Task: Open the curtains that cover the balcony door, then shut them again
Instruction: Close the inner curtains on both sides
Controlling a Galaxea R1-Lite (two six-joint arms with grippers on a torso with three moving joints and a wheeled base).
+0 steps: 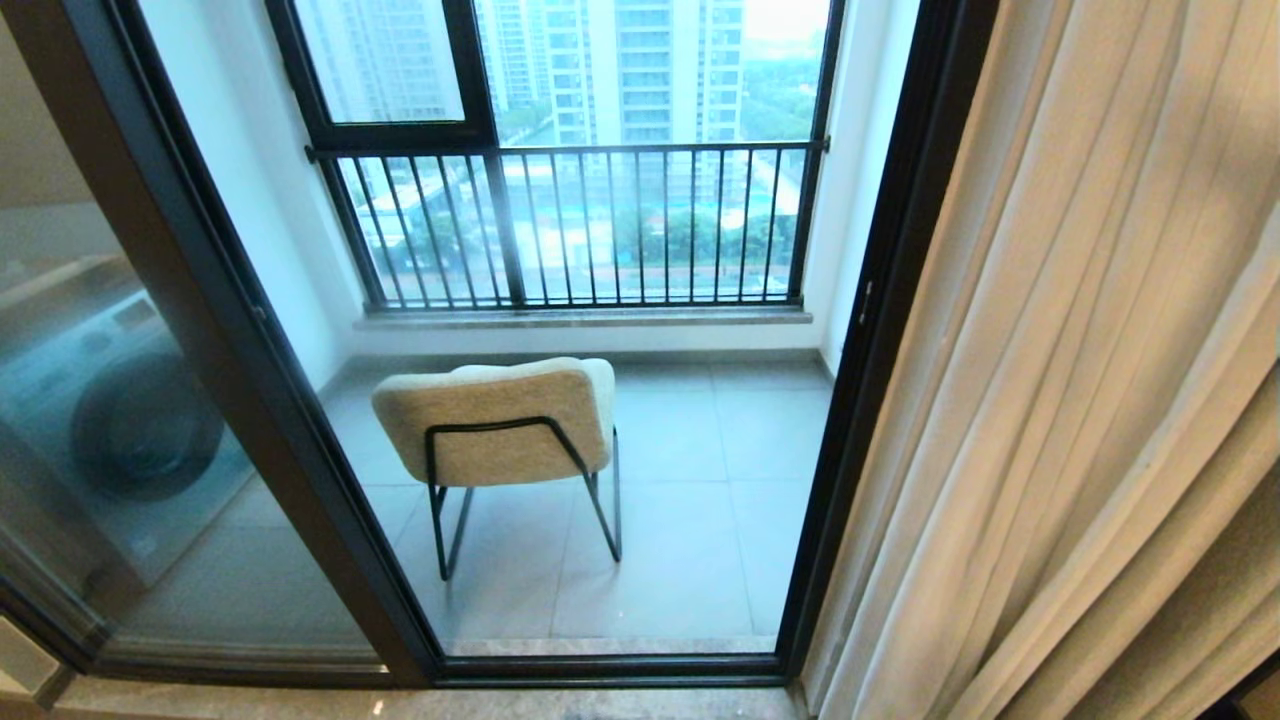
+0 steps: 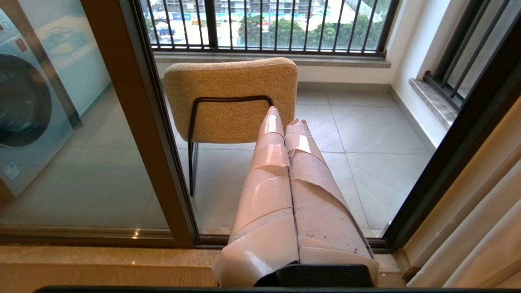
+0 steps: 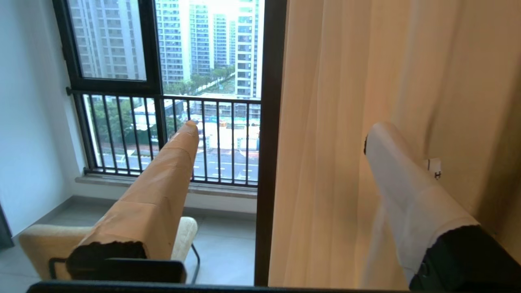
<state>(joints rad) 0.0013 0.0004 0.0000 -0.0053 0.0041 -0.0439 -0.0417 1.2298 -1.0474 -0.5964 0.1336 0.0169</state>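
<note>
The curtains' edge [image 3: 279, 171] sits between my right gripper's open fingers, half over the balcony door, so I should move deeper into the curtains' folds [image 3: 332, 161] before gripping.
The cream pleated curtains [image 1: 1080, 380] hang gathered at the right of the balcony door [image 1: 880, 330], which stands open between the black frames. In the right wrist view my right gripper [image 3: 285, 130] is open wide, its taped fingers [image 3: 179, 162] far apart. The curtains [image 3: 350, 101] fill the space ahead between them, their edge beside the door frame [image 3: 270, 122]. Whether a finger touches the fabric does not show. My left gripper [image 2: 285, 116] is shut, empty, its taped fingers [image 2: 268, 162] pressed together and pointing low toward the door [image 2: 142, 122]. Neither gripper shows in the head view.
A beige chair [image 1: 500, 420] on a thin black frame stands on the balcony tiles just beyond the open doorway. Beyond it is a black-railed window [image 1: 580, 220]. A washing machine [image 1: 110, 420] shows behind the left glass panel. A stone threshold [image 1: 400, 700] runs along the door's foot.
</note>
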